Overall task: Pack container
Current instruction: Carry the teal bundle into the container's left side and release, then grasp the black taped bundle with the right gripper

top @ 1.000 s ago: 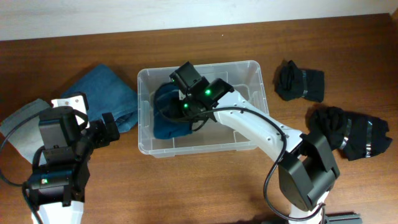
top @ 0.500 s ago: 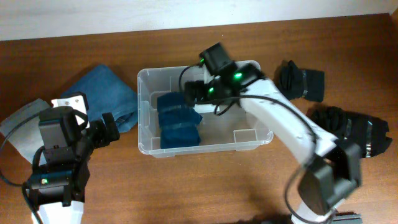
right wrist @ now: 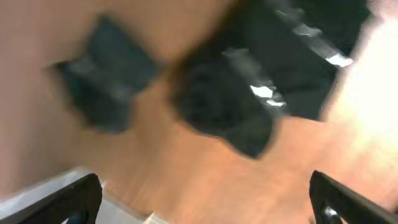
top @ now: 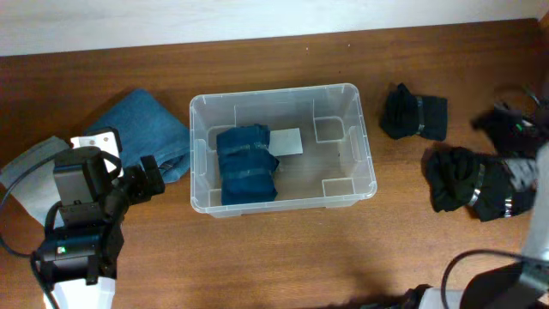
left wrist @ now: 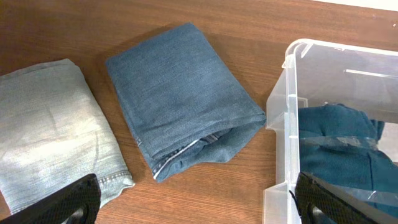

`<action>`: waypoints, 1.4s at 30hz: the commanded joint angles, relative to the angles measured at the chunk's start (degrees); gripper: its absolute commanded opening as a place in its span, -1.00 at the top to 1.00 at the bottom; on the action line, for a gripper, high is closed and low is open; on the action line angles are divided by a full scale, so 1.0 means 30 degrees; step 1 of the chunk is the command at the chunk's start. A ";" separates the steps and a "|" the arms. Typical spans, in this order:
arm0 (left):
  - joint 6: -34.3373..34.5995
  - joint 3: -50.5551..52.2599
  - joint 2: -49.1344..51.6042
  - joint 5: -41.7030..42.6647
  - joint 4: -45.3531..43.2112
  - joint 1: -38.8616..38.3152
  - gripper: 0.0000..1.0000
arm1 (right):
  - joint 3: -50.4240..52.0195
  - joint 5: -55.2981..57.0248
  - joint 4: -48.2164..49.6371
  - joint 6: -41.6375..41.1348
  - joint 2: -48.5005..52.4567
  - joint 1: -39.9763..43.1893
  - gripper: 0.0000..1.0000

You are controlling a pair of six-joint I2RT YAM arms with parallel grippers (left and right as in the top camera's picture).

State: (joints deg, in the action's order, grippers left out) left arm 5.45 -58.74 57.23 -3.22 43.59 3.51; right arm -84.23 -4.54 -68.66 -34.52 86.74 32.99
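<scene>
The larger black garment (top: 459, 178) lies apart from the small black bundle. My right gripper should continue to go down with its fingers open until they are on both sides of the garment's outer end (top: 519, 199).
The clear container (top: 369, 184) stands mid-table with a folded dark-blue garment (top: 246, 165) in its left half and a white label (top: 286, 142) on its base. My left gripper (top: 153, 178) hovers open just left of the bin, nothing between its fingers. The left wrist view shows it (left wrist: 196, 208) above bare wood between the container's wall (left wrist: 280, 143) and folded jeans. Far to the right, my right gripper (top: 506, 124) is blurred over the black garments. It (right wrist: 205, 205) is open and empty in its wrist view.
Folded blue jeans (top: 141, 129) (left wrist: 180, 99) and a pale grey-blue pair (top: 26, 176) (left wrist: 50, 130) lie left of the bin. To its right lie a small black bundle (top: 413, 114) (right wrist: 106, 87) and a larger black garment (top: 476, 182) (right wrist: 267, 81).
My right gripper let go of the dark-blue garment inside the container, opened, and swung out to the far right. The garment stays folded in the bin. The left arm has not moved.
</scene>
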 commanded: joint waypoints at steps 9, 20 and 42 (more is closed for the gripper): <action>0.0036 -0.0437 0.0015 -0.0073 0.0000 0.0007 -0.99 | 1.0506 -0.3861 0.7053 0.1821 -0.0219 0.8029 -0.98; 0.0029 -0.0437 0.0015 -0.0066 0.0000 0.0015 -0.99 | 1.6735 -0.5785 1.9802 0.2062 0.1188 0.7847 -0.97; 0.0029 -0.0437 0.0015 -0.0073 0.0015 0.0007 -0.99 | 0.9959 -1.1846 1.5788 0.4976 -0.2055 0.4641 0.92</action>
State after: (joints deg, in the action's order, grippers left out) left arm 5.45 -58.74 57.23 -3.22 43.59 3.51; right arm -46.13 -34.72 -15.90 -26.55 87.22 49.87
